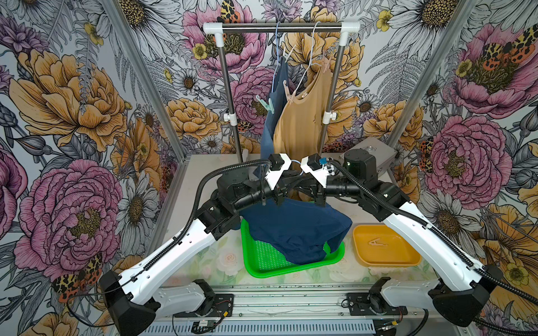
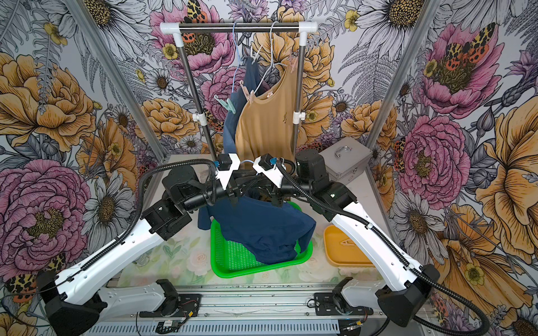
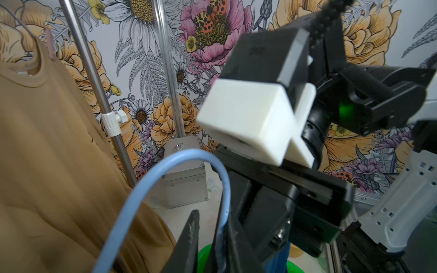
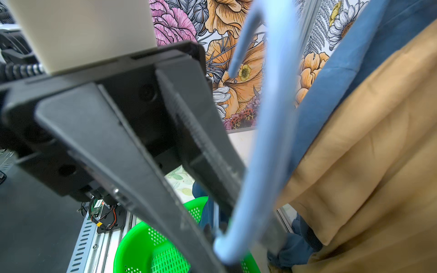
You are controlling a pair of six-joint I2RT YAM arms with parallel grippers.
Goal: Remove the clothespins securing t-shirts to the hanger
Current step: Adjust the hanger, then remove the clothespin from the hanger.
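Note:
The open fingers of my left gripper are crowding the light blue hanger's wire (image 3: 225, 182). My left gripper should move back while my right gripper lowers the hanger toward the basket (image 1: 262, 259).
A dark navy t-shirt (image 1: 294, 229) droops from a light blue hanger (image 3: 165, 170) over the green basket (image 1: 262, 261). My right gripper (image 4: 224, 250) is shut on that hanger's wire. My left gripper (image 3: 209, 227) is beside it, jaws parted, with the wire against one finger. On the rack (image 1: 281, 27) hang a slate blue t-shirt (image 1: 276, 96) and a tan t-shirt (image 1: 300, 125). A mint green clothespin (image 1: 269, 104), a beige one (image 1: 288, 90) and a pink one (image 1: 326, 65) are clipped there. Another clothespin (image 1: 378, 242) lies in the yellow tray (image 1: 407, 261).
A grey metal box (image 2: 346, 160) stands at the back right behind my right arm. The rack's two steel posts rise just behind both grippers. Flowered walls close in the left, right and back sides.

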